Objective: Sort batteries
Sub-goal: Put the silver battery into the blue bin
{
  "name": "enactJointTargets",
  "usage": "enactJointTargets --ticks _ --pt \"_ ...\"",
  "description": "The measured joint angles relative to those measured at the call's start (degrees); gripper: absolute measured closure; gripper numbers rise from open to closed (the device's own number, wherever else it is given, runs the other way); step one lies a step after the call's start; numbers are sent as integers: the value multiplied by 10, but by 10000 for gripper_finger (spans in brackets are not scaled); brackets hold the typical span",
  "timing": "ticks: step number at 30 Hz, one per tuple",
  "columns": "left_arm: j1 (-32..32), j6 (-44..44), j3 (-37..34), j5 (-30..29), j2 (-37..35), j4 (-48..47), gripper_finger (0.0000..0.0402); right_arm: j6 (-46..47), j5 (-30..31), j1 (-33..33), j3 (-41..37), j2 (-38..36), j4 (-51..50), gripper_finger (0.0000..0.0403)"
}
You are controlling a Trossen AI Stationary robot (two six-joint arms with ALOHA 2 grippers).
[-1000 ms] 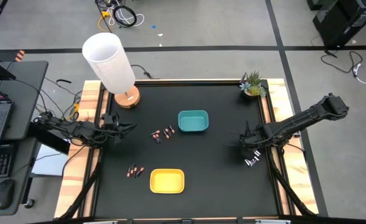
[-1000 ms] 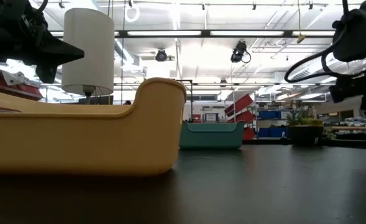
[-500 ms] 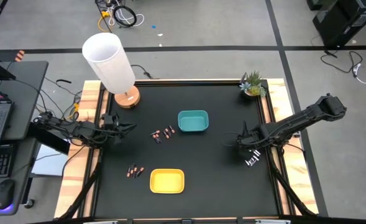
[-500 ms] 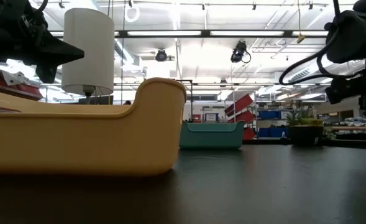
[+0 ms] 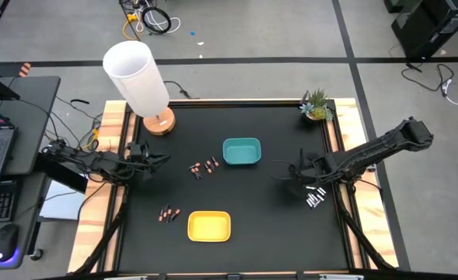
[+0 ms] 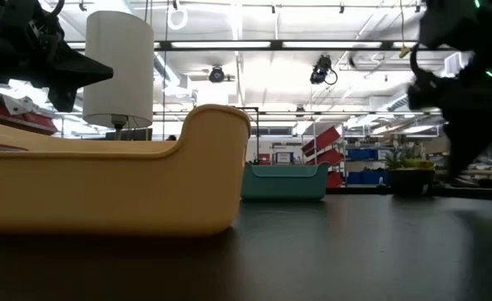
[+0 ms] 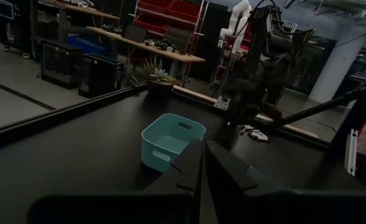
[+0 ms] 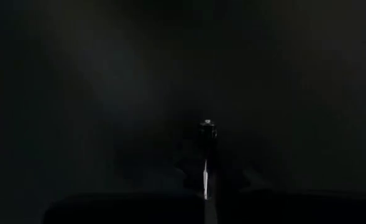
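The teal tray (image 5: 242, 151) is empty and the way is clear. My right gripper should go on moving the silvery battery (image 8: 207, 129) toward the tray until the battery hangs above the tray's opening.
The batteries lie in three small groups on the black table: copper-ended ones (image 5: 204, 167) left of the teal tray (image 5: 242, 152), more (image 5: 169, 214) left of the yellow tray (image 5: 209, 225), and silvery ones (image 5: 316, 198) near the right edge. My right gripper (image 5: 292, 173) hovers between the silvery group and the teal tray, shut on one battery (image 8: 207, 129). My left gripper (image 5: 160, 159) waits shut at the table's left edge, and its wrist view shows the fingers (image 7: 202, 155) closed together. My right gripper pinches a single small battery (image 8: 207, 127) between its two fingertips. The wrist view looks along the fingers, so only the battery's end shows past them. Which part the fingers hold is hidden by the fingers themselves.
A white lamp on a wooden base (image 5: 157, 120) stands at the far left corner and a small potted plant (image 5: 316, 107) at the far right corner. Bare black table lies between the trays and the right arm.
My right gripper has moved from above the silvery batteries toward the table's left and slightly far, closer to the teal tray. The left arm has kept still.
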Motion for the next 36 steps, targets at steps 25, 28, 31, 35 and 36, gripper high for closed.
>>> enactJointTargets --ticks 25,28,31,35,36 --pt "0 0 0 0 0 22 365 -291 -92 -247 127 197 473 351" --pt "0 0 0 0 0 22 365 -312 -109 -251 183 245 397 315" --pt "0 0 0 0 0 21 365 -330 -116 -252 224 271 355 282" --pt "0 26 0 0 0 15 365 -349 -115 -248 257 275 319 255" --pt "0 32 0 0 0 13 365 -351 -114 -248 263 274 312 253"
